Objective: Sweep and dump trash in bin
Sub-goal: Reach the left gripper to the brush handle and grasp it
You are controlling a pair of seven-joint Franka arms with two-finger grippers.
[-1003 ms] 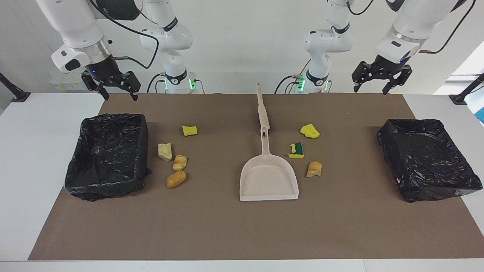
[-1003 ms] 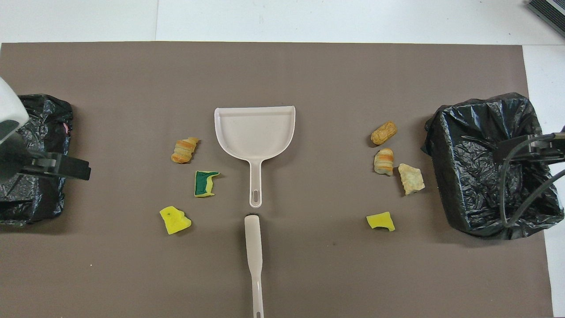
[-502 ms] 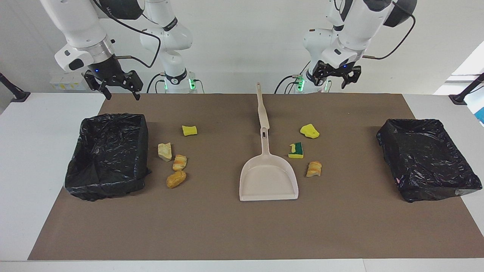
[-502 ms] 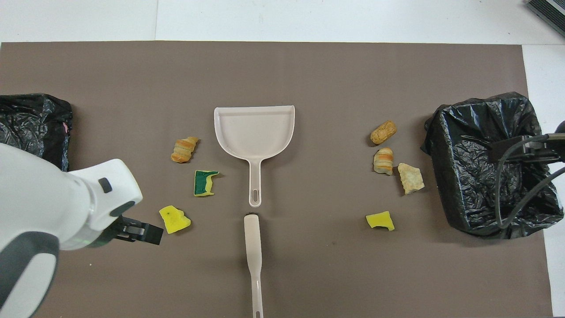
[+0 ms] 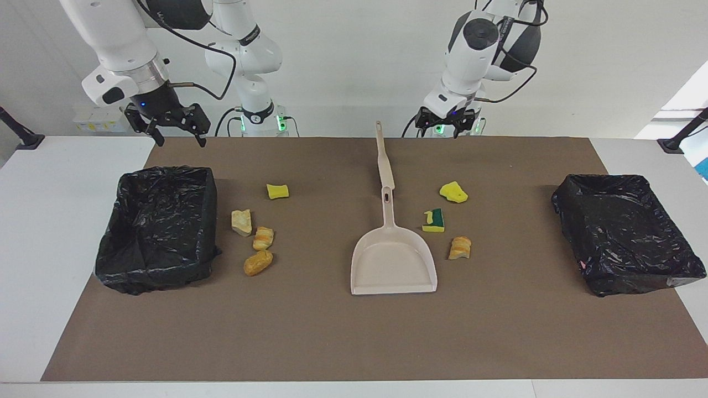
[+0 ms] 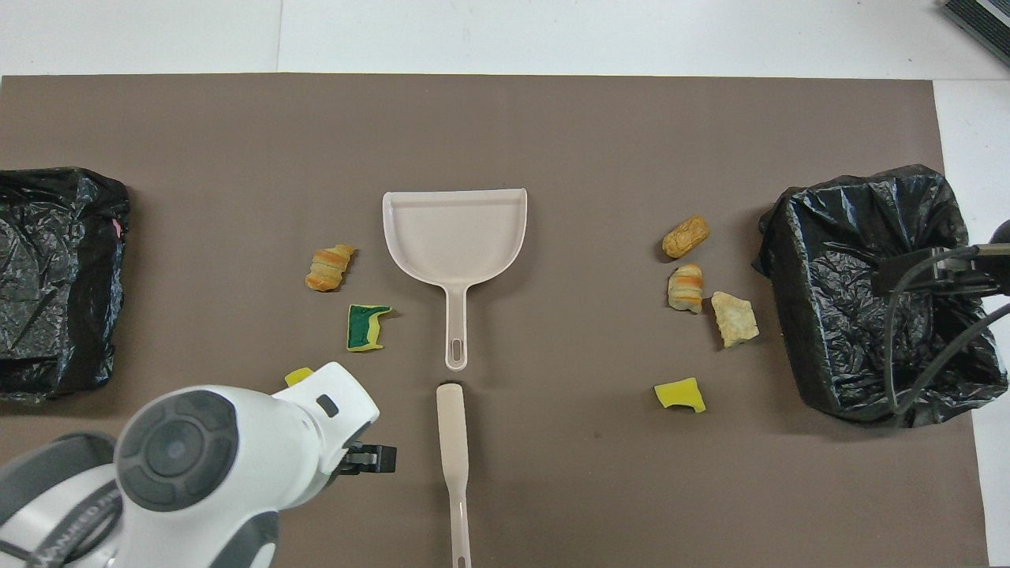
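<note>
I can see the brush handle (image 6: 459,511) lying clear of the trash and pointing toward my arms, so my left gripper should keep going to that handle (image 6: 460,530) and close around it.
Trash lies in two groups on the brown mat. Toward the right arm's end are a yellow sponge chunk (image 5: 277,191), a pale bread piece (image 5: 241,221) and two pastries (image 5: 263,237) (image 5: 258,262). Toward the left arm's end are a yellow sponge (image 5: 453,192), a green-sided sponge (image 5: 433,220) and a pastry (image 5: 459,247). A black-lined bin (image 5: 157,226) (image 6: 868,292) stands at the right arm's end. My right gripper (image 5: 180,135) (image 6: 907,272) hangs open high over it. My left gripper (image 5: 446,126) (image 6: 371,459) is open in the air over the mat beside the brush (image 6: 452,442), holding nothing.
A beige dustpan (image 5: 394,260) (image 6: 455,237) lies mid-mat, handle toward the robots, in line with the brush (image 5: 384,157). A second black-lined bin (image 5: 628,232) (image 6: 47,276) stands at the left arm's end. My left arm covers most of the yellow sponge (image 6: 298,376) from above.
My left arm has swung from over the bin at its own end toward the middle, ending beside the brush. The right gripper has barely shifted. Nothing on the mat moved.
</note>
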